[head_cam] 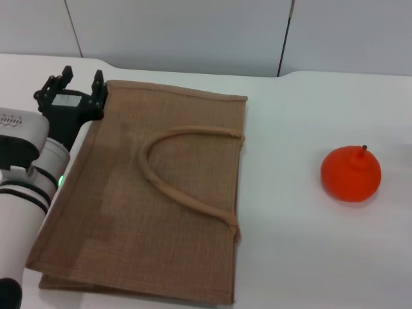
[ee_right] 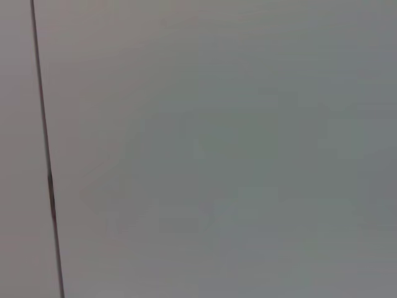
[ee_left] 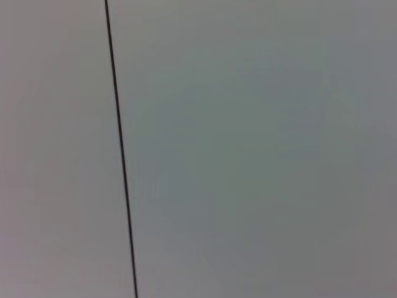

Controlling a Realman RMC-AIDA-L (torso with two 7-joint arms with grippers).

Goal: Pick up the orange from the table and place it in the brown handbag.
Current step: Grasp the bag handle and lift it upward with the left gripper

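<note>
The brown handbag point(head_cam: 129, 222) is lying flat with its looped handle on top. My left gripper should take hold of the handle's bend point(head_cam: 143, 156) and lift before the orange goes in.
The orange point(head_cam: 351, 174) sits on the white table point(head_cam: 290, 116) at the right, stem nub up. The brown handbag point(head_cam: 161, 193) lies flat on the table at the left and centre, with a looped handle point(head_cam: 183, 187) resting on top. My left gripper point(head_cam: 80, 76) is open and empty, just beside the bag's far left corner, far from the orange. The right gripper is out of the head view. Neither wrist view shows the orange, the bag or any fingers.
A grey panelled wall point(head_cam: 193, 32) runs behind the table's far edge. Both wrist views show only wall panels with a dark vertical seam point(ee_left: 121, 155) point(ee_right: 46, 155). Bare table lies between the bag and the orange.
</note>
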